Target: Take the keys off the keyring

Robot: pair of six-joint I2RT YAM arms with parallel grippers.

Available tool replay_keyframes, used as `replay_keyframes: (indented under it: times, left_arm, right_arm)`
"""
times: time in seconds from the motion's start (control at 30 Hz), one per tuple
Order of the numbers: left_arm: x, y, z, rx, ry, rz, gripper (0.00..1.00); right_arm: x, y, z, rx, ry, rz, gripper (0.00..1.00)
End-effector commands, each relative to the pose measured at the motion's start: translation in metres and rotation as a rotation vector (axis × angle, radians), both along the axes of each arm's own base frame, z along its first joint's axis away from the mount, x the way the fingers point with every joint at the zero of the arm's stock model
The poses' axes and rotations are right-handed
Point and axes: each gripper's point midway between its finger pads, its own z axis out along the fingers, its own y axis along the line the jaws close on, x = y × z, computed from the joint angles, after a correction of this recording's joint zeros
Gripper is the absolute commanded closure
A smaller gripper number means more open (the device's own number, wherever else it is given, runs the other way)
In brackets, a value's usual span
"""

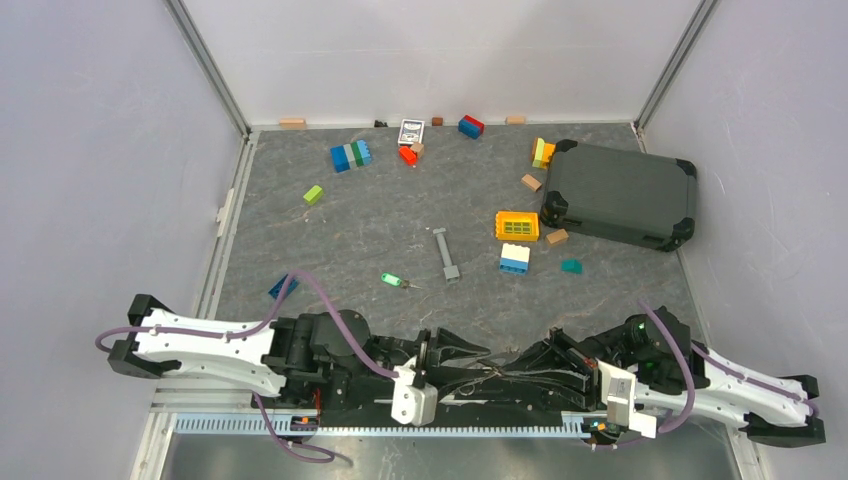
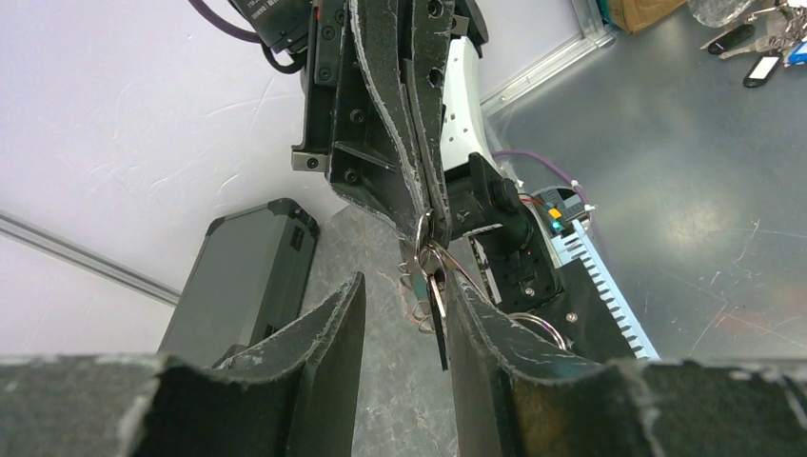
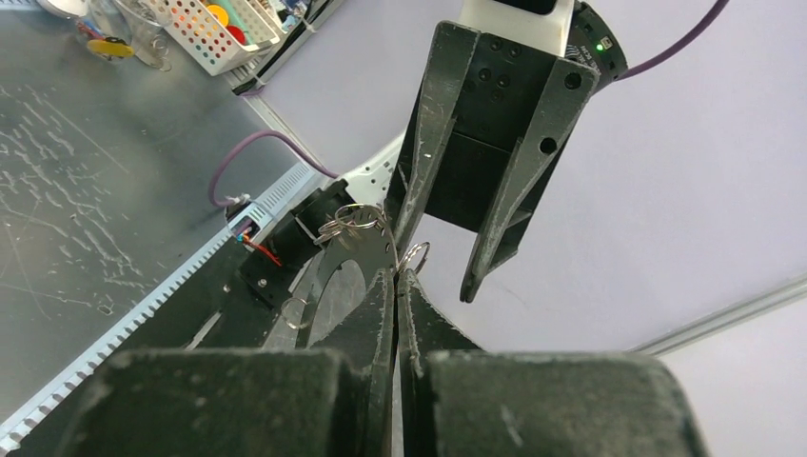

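Note:
My right gripper's fingertips cover the rings on the keyring [image 2: 431, 255], so my left gripper should take the hanging bunch [image 2: 437, 309], freeing my right gripper to work the rings.
My right gripper [image 3: 396, 276] is shut on the thin silver keyring [image 3: 416, 255], up in the air between the two arm bases [image 1: 510, 368]. In the left wrist view its shut fingertips [image 2: 428, 214] hold the ring, and a flat metal piece with little rings hangs below them. My left gripper [image 2: 404, 295] is open. The edge of the keyring shows between its fingers, close to the right one [image 2: 495, 352]. It also shows in the right wrist view with its fingers [image 3: 514, 190] spread either side of the ring. One green-headed key [image 1: 392, 281] lies loose on the mat.
A long grey metal bar [image 1: 446, 253] lies mid-mat. A yellow grid block [image 1: 517, 225], a white-blue brick [image 1: 514, 258] and a dark case [image 1: 620, 195] are at the right. Several loose bricks lie along the back wall. A toothed rail [image 1: 380, 424] runs along the near edge.

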Motion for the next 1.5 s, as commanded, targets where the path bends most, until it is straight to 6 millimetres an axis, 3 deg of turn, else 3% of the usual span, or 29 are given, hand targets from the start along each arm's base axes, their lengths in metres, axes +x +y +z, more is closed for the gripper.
replay_keyframes:
  times: [0.0, 0.17, 0.33, 0.43, 0.53, 0.6, 0.63, 0.7, 0.8, 1.1, 1.33, 1.47]
  left_arm:
    - [-0.011, -0.005, 0.026, -0.068, 0.041, -0.052, 0.56]
    - [-0.015, -0.008, 0.023, -0.055, 0.047, -0.066, 0.62]
    - [-0.020, -0.008, 0.022, -0.040, 0.052, -0.095, 0.80]
    - [-0.023, -0.007, 0.021, -0.026, 0.059, -0.108, 0.97]
    - [-0.023, -0.006, 0.019, 0.004, 0.061, -0.110, 0.98]
    - [-0.021, -0.005, 0.017, 0.029, 0.064, -0.097, 0.98]
    - [-0.018, -0.004, 0.016, 0.044, 0.068, -0.081, 0.98]
    - [-0.011, -0.003, 0.015, 0.064, 0.079, -0.035, 0.98]
    - [0.006, 0.000, 0.011, 0.107, 0.104, 0.066, 0.98]
    - [0.056, 0.015, -0.005, 0.227, 0.206, 0.406, 0.98]
    - [0.100, 0.022, -0.001, 0.172, 0.370, 0.763, 0.98]
    - [0.109, 0.020, 0.002, 0.153, 0.421, 0.861, 0.98]
  right_arm:
    - [-0.003, -0.004, 0.025, 0.065, -0.031, 0.009, 1.00]
    - [-0.006, -0.002, 0.023, 0.046, -0.022, 0.031, 1.00]
    - [-0.006, -0.002, 0.024, 0.050, -0.019, 0.034, 1.00]
    - [-0.005, -0.003, 0.025, 0.055, -0.016, 0.024, 1.00]
    - [0.001, -0.003, 0.026, 0.061, 0.000, -0.011, 1.00]
    - [0.007, -0.004, 0.026, 0.065, 0.020, -0.042, 0.93]
    - [0.009, -0.005, 0.027, 0.067, 0.032, -0.054, 0.82]
    - [0.014, -0.007, 0.027, 0.073, 0.054, -0.084, 0.61]
    - [0.022, -0.011, 0.026, 0.075, 0.088, -0.135, 0.51]
    - [0.064, -0.021, 0.020, 0.109, 0.276, -0.360, 0.54]
    - [0.073, -0.019, 0.014, 0.101, 0.411, -0.389, 0.54]
    - [0.077, -0.008, 0.005, 0.063, 0.506, -0.397, 0.52]
